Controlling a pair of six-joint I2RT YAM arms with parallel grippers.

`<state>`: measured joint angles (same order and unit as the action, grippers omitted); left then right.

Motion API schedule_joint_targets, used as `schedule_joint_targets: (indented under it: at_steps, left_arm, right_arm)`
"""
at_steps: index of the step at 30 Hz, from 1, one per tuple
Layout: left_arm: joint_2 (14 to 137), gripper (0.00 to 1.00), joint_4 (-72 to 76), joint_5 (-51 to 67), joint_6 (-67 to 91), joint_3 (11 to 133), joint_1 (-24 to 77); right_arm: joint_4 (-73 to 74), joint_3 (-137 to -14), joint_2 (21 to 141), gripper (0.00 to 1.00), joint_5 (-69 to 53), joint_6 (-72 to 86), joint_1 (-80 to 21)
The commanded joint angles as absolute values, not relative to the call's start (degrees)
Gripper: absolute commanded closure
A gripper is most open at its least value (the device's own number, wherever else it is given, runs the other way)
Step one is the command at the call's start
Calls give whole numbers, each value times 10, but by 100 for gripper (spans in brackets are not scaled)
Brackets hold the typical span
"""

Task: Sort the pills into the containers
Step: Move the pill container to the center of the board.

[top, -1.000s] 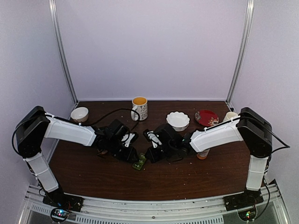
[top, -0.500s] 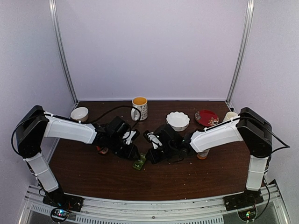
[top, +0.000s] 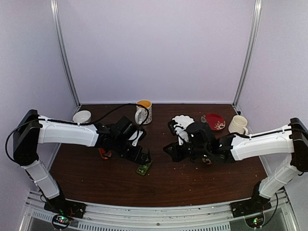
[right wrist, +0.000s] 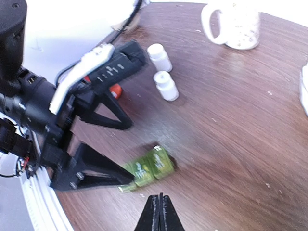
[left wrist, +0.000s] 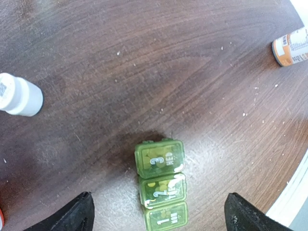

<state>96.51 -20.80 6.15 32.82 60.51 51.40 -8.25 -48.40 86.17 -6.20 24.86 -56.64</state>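
My right gripper is backing away, and the pill box's lids [left wrist: 163,189] are shut over the pills. The gripper should keep moving back until it is clear of the box, and then open.
The containers are one small green pill box [left wrist: 161,185] lying flat on the dark wood table, its three visible lids shut and marked 3, 2 and 1, with yellowish pills showing through them. From above, the pill box [top: 143,169] is near the table's middle front. My left gripper [left wrist: 161,217] hangs over it, open wide, one finger on each side and touching nothing. In the right wrist view the pill box [right wrist: 147,167] lies just past my right gripper [right wrist: 159,199], which is shut and empty, and the left gripper [right wrist: 129,152] stands at the box's left end.
Two small white bottles [right wrist: 162,71] stand beyond the box. An orange bottle [left wrist: 291,46] lies off to the side. At the back are a speckled mug [top: 144,111], a white bowl [top: 82,117], a scalloped bowl [top: 182,120], a red plate [top: 212,121] and a cream cup [top: 237,124].
My left gripper has opened wide above the pill box. The right arm has drawn back to the right, away from the box, its gripper still shut.
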Motion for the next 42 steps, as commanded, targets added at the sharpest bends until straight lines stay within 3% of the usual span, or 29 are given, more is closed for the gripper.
schedule_joint_targets:
  at_steps: [1, 12, 21, 36, 42]
  left_arm:
    - [973, 2, -229, 32, 330, 631, 524]
    - [1052, 7, -285, -23, 327, 680, 546]
    - [1078, 30, -287, -29, 341, 682, 547]
    - [1115, 43, -314, -67, 309, 743, 512]
    - [1139, 44, -329, -67, 277, 785, 470]
  right_arm:
    - [-134, -413, 802, 100, -4, 253, -567]
    - [-127, -338, 666, 100, 46, 241, -566]
    - [-107, -331, 626, 100, 44, 233, -566]
    - [-84, -328, 585, 100, 42, 234, -566]
    - [-19, -351, 541, 100, 51, 214, -566]
